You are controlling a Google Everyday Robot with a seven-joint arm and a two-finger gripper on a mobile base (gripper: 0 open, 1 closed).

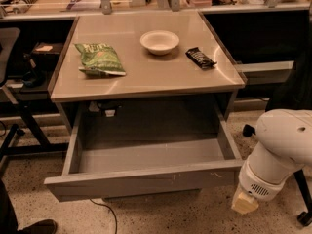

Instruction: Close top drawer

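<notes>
My gripper is low beside the end of the top drawer's front (239,171), so next I move it across against the drawer's front (222,176) and push the drawer in.
The top drawer (141,182) of the grey desk stands pulled far out toward me, and its inside shows nothing in it. Its plain front has small white scuff marks right of centre. My white arm (280,150) comes in from the lower right. My gripper (244,202), a cream-coloured tip at the arm's end, hangs low just right of the drawer front's right end, close to it and slightly below it. No contact with the drawer shows.
On the desk top (146,77) lie a green chip bag (100,60), a white bowl (159,41) and a dark snack bar (201,57). A black stand (24,126) is at the left, a chair wheel (304,217) at the right. A cable (109,213) and a shoe (34,226) are on the floor.
</notes>
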